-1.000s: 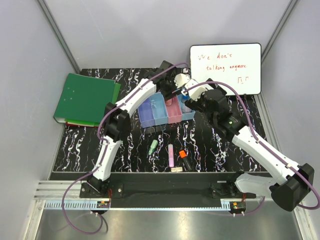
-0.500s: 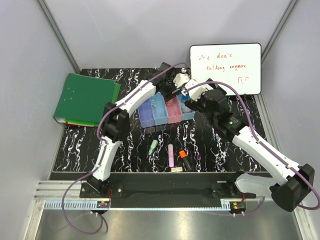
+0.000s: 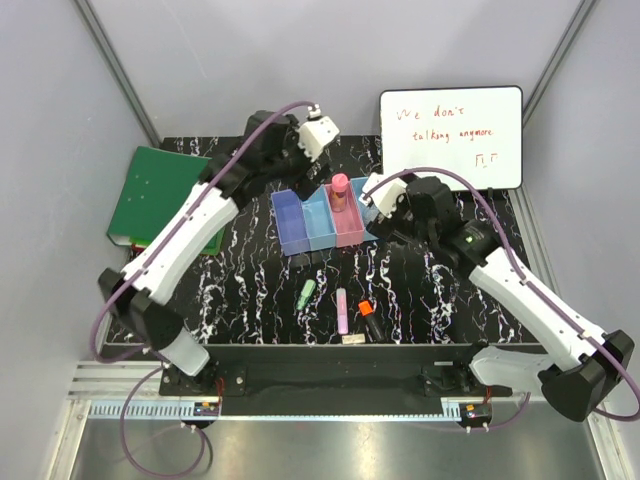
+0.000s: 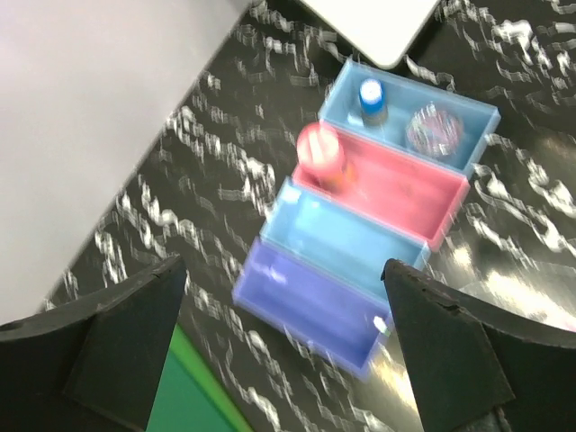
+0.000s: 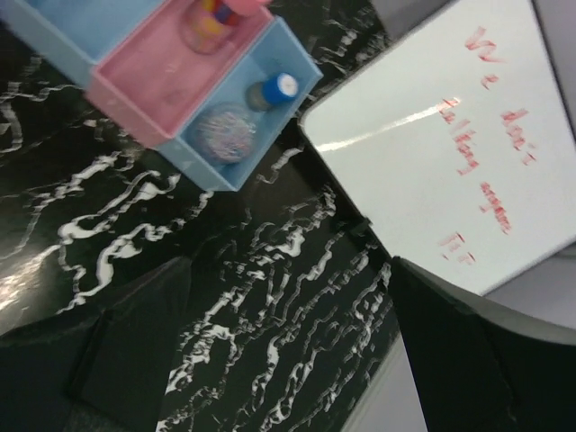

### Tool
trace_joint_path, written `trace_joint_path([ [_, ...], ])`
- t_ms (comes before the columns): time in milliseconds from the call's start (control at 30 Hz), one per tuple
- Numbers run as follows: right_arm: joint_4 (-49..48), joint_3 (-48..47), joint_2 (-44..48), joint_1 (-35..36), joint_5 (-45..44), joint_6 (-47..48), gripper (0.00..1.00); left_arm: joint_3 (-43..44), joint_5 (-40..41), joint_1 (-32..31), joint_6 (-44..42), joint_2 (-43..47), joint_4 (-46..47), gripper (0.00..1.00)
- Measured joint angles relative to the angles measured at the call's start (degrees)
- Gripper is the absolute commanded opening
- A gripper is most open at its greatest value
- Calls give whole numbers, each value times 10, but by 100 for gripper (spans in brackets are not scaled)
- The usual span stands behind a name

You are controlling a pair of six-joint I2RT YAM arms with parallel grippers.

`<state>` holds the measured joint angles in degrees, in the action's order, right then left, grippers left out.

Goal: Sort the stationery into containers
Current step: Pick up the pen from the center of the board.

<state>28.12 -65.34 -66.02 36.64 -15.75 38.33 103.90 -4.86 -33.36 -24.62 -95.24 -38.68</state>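
My right gripper should go on toward the orange cap (image 3: 365,308) until its fingers close, because the orange-capped marker (image 3: 371,321) is lying loose outside the bins with open mat in front of it.
The containers (image 3: 300,243) are a row of four joined bins. The pink-capped tube (image 3: 340,186) stands in the pink bin (image 4: 409,193). The blue-capped bottle (image 4: 371,97) and clear round jar (image 4: 434,130) sit in the end light blue bin (image 5: 200,165). A green highlighter (image 3: 306,293), pink highlighter (image 3: 342,310), orange-capped marker (image 3: 368,318) and beige eraser (image 3: 353,339) lie on the mat nearer the arms. My left gripper (image 3: 288,166) (image 4: 281,270) is open and empty, behind and left of the bins. My right gripper (image 3: 388,222) (image 5: 290,265) is open and empty just right of the bins.
A green binder (image 3: 168,197) lies at the left of the black marbled mat. A whiteboard (image 3: 452,135) with orange writing leans at the back right. Grey walls close in both sides and the back.
My left arm has swung away from above the bins to the back left. The pink-capped tube now shows standing in the pink bin. My right gripper shifted slightly.
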Motion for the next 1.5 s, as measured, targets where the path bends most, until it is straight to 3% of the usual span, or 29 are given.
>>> trace_joint_path([
  [200,157,-53,-31,0,147,10,99,-187,23,9,35,151,-16,99],
  [367,243,-47,-61,0,199,57,94,-279,30,18,56,219,-51,99],
  [633,268,0,-105,49,181,184,94,-341,41,45,47,346,-58,99],
  [900,240,22,-126,101,140,266,95,-413,85,57,69,382,-41,99],
  [1200,240,-23,-172,112,155,113,97,-422,99,65,76,396,-36,99],
  [1500,210,21,-169,112,169,-30,96,-422,100,65,74,421,-35,99],
])
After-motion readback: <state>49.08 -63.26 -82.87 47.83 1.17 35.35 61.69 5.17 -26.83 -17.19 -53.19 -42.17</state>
